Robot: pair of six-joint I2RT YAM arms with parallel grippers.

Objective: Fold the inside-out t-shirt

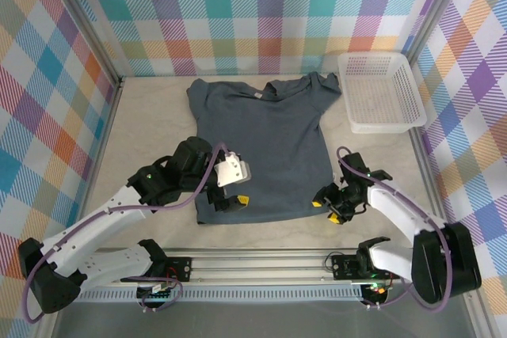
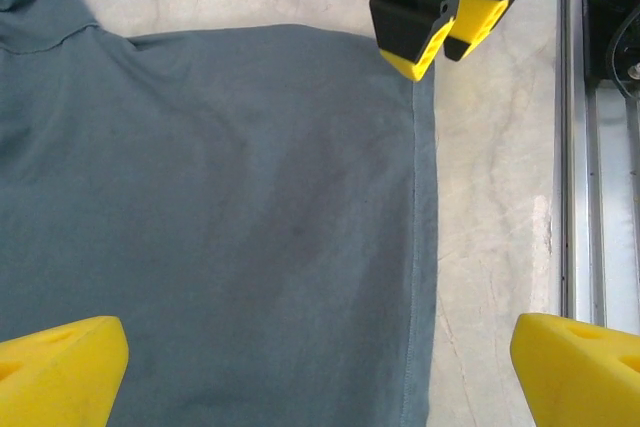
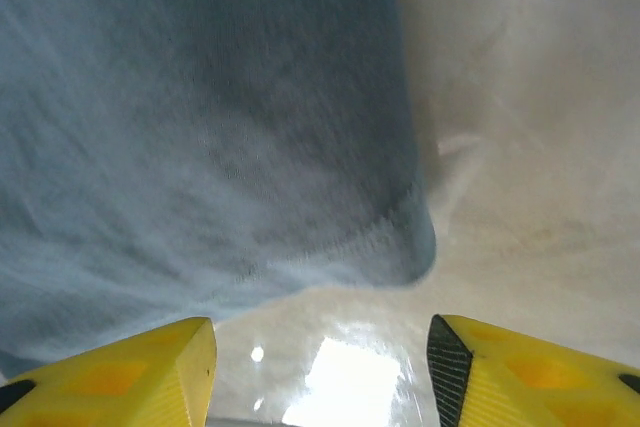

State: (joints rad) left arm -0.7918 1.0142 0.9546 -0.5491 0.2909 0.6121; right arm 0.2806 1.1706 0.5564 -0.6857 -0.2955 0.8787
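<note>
The stitched hem is the open end of the t-shirt, so its upper layer will come up when I lift, and the lower layer will stay flat.
The inside-out t-shirt lies spread flat on the table, collar at the far side and hem toward me. My left gripper hovers over the shirt's near-left hem, open wide. In the left wrist view its yellow fingertips straddle the fabric and the stitched hem. My right gripper stands at the shirt's near-right corner, open. In the right wrist view, bare table lies between its fingertips, and the shirt corner is just ahead of them. Nothing is held.
A white mesh basket stands at the far right beside the shirt's sleeve. The arms' metal rail runs along the near table edge. Checkered walls close in the left, back and right sides.
</note>
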